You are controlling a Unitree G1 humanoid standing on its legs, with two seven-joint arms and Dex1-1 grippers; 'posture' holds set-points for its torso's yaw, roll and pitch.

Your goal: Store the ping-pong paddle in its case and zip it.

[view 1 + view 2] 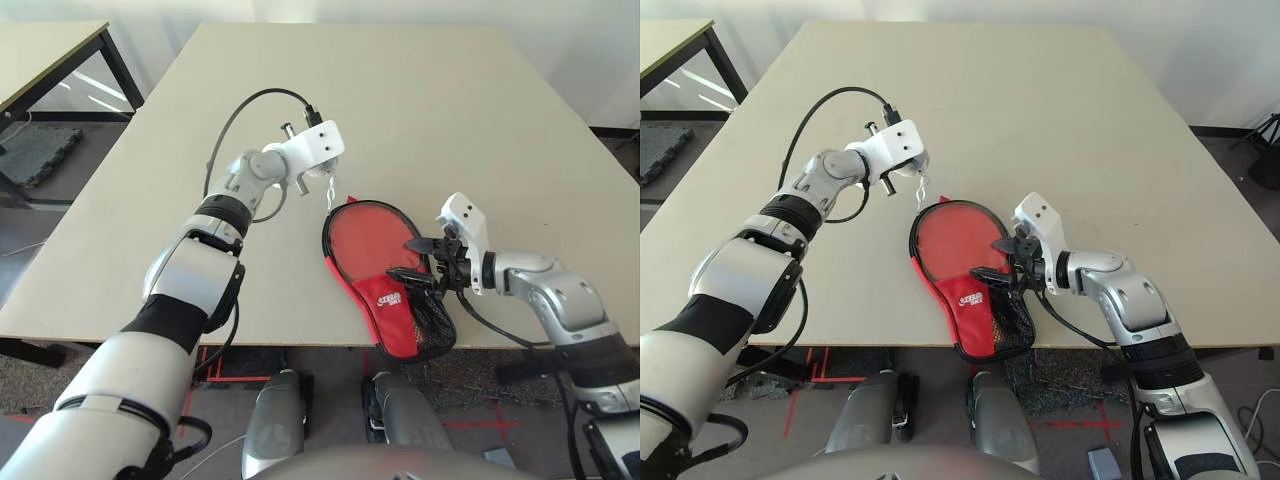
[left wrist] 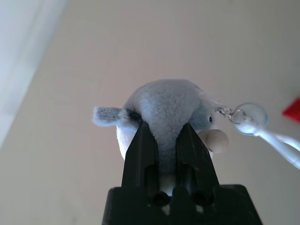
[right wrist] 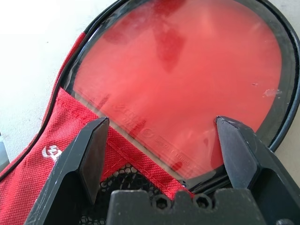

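The charm (image 2: 165,99) is hanging past the case, away from my right gripper, so next my left gripper puts it down on the case's far end (image 1: 369,217) for my right gripper.
The red case (image 1: 398,318) lies unzipped near the table's front edge, its lower end with the mesh pocket (image 1: 433,318) hanging over the edge. The ping-pong paddle (image 1: 368,240) lies in it, its red face (image 3: 187,70) under the case's clear window; the handle is hidden under the case's flap. My right gripper (image 1: 410,258) stands open at the case's right side, its fingers (image 3: 93,140) spread wide just above the paddle's face. My left gripper (image 2: 165,126) is shut on a small grey-white fuzzy charm (image 2: 164,105). A ring and white cord (image 1: 331,196) hang from the charm just above the case's far end.
The beige table (image 1: 400,100) stretches far behind the case. A second table (image 1: 50,50) stands at the back left, with a black mat (image 1: 40,150) on the floor beside it.
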